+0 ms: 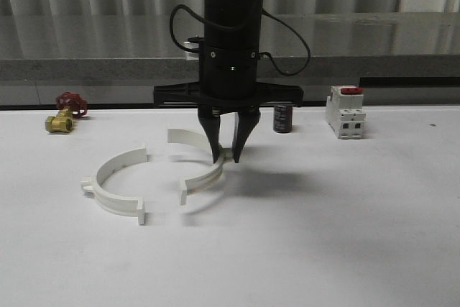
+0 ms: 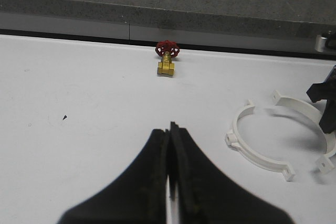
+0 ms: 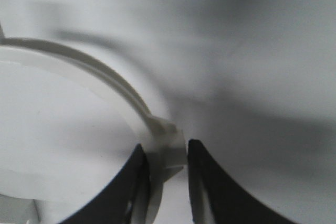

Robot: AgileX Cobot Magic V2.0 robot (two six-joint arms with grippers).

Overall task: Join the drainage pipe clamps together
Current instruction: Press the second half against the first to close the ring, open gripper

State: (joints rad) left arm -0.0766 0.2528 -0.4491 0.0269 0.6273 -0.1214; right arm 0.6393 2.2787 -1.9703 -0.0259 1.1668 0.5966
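My right gripper should lower the held clamp and push it until the ends meet and then let go, because that clamp is still above the table with its open ends (image 1: 184, 189) facing the free clamp's ends (image 1: 140, 210).
Two white drainage pipe clamps are apart, one on the white table and one just above it. The left clamp (image 1: 109, 202) (image 2: 251, 153) lies free with its open side toward the right one. My right gripper (image 1: 226, 154) (image 3: 167, 153) comes straight down on the right clamp (image 1: 207, 180) (image 3: 105, 76). Its two fingers are closed on that clamp's band and small outer ear, and the clamp is held just above the table. In the left wrist view my left gripper (image 2: 171, 127) is shut with nothing in it, above bare table well short of the clamps. The right clamp (image 2: 299, 106) also shows there.
A brass valve with a red handwheel (image 1: 63, 113) (image 2: 167, 59) sits at the back left. A small dark cylinder (image 1: 283, 118) and a white breaker with a red switch (image 1: 345, 111) stand at the back right. A grey ledge runs along the table's far edge.
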